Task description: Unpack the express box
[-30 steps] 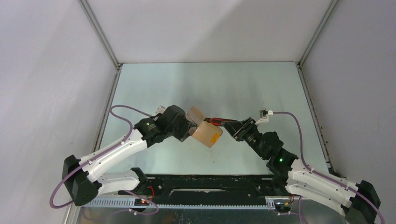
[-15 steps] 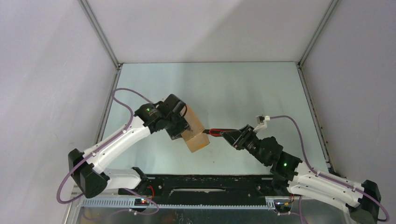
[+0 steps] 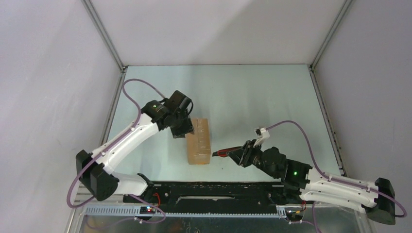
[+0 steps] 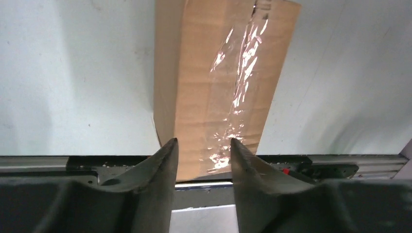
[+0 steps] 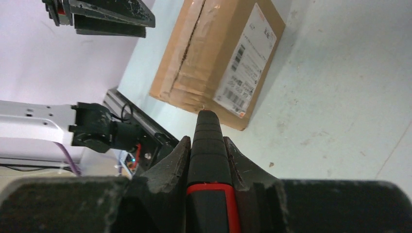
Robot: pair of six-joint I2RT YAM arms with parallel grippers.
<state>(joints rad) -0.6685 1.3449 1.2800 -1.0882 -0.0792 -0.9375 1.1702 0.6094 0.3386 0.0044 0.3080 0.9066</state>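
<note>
Next, my left gripper opens and steadies the side (image 3: 188,150) opposite the label, because it is hovering over the box's far end (image 3: 200,124) and the box is loose beside the knife.
The express box (image 3: 198,141) is a brown carton lying flat on the table, long side running front to back, with clear tape along its top seam (image 4: 243,73). Its white shipping label (image 5: 245,63) is on the side facing my right arm. My left gripper (image 3: 182,128) is open just above the box's far left end, with nothing between its fingers (image 4: 167,155). My right gripper (image 3: 239,156) is shut on a red-and-black utility knife (image 5: 208,126). The knife's tip (image 3: 222,153) points at the box's near right corner, a little short of it.
A black rail (image 3: 214,190) with cables runs along the table's near edge, close to the box's near end. Grey enclosure walls with metal frame posts (image 3: 104,36) close in the left, right and back. Purple cables loop off both arms.
My left arm brought the box from a tilted hold in the air down flat onto the table and let go. My right arm drew back toward the near edge with the knife.
</note>
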